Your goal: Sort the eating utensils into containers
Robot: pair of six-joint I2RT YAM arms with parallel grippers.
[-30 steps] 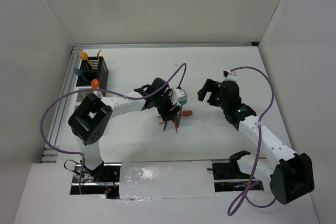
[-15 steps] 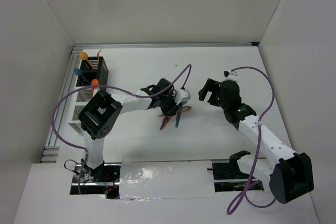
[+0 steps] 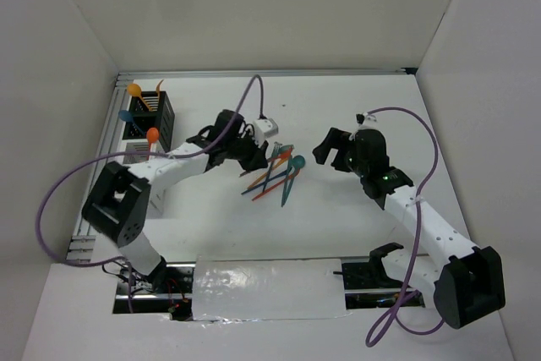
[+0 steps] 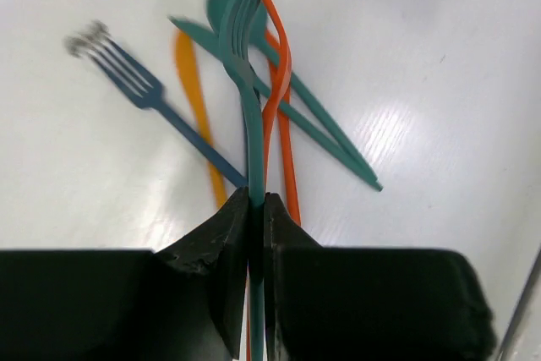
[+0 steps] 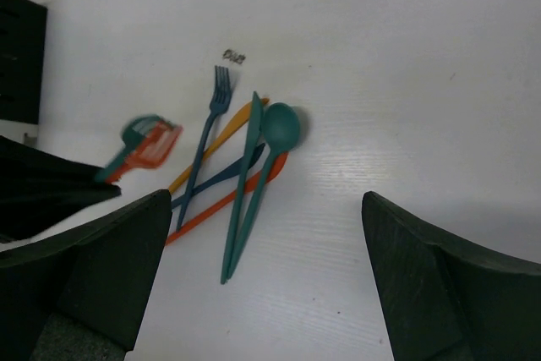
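My left gripper is holding the orange fork (image 4: 264, 137) against the teal fork. My right gripper should first pull the orange fork out by its head (image 4: 281, 55).
My left gripper (image 4: 258, 200) is shut on the handle of a teal fork (image 4: 245, 40), with an orange fork (image 4: 279, 65) pressed alongside it. Both are lifted above the pile; their blurred heads (image 5: 145, 141) also show in the right wrist view. In the top view the left gripper (image 3: 256, 156) hangs just left of the loose eating utensils (image 3: 272, 179). On the table lie a dark blue fork (image 4: 127, 78), a yellow-orange utensil (image 4: 194, 99), a teal knife (image 5: 245, 171), a teal spoon (image 5: 279, 124) and an orange utensil (image 5: 221, 202). My right gripper (image 5: 266, 200) is open and empty, to the right of the pile.
The containers stand at the far left: a black slatted bin (image 3: 155, 113) with orange and blue utensils sticking out, then white bins (image 3: 135, 177) toward me, one holding an orange spoon (image 3: 152, 134). White walls enclose the table. A purple cable (image 3: 252, 95) arcs over the left arm.
The left gripper has shut on the teal and orange forks, lifted them and swung back-left off the pile, which now lies uncovered. The right arm has barely moved.
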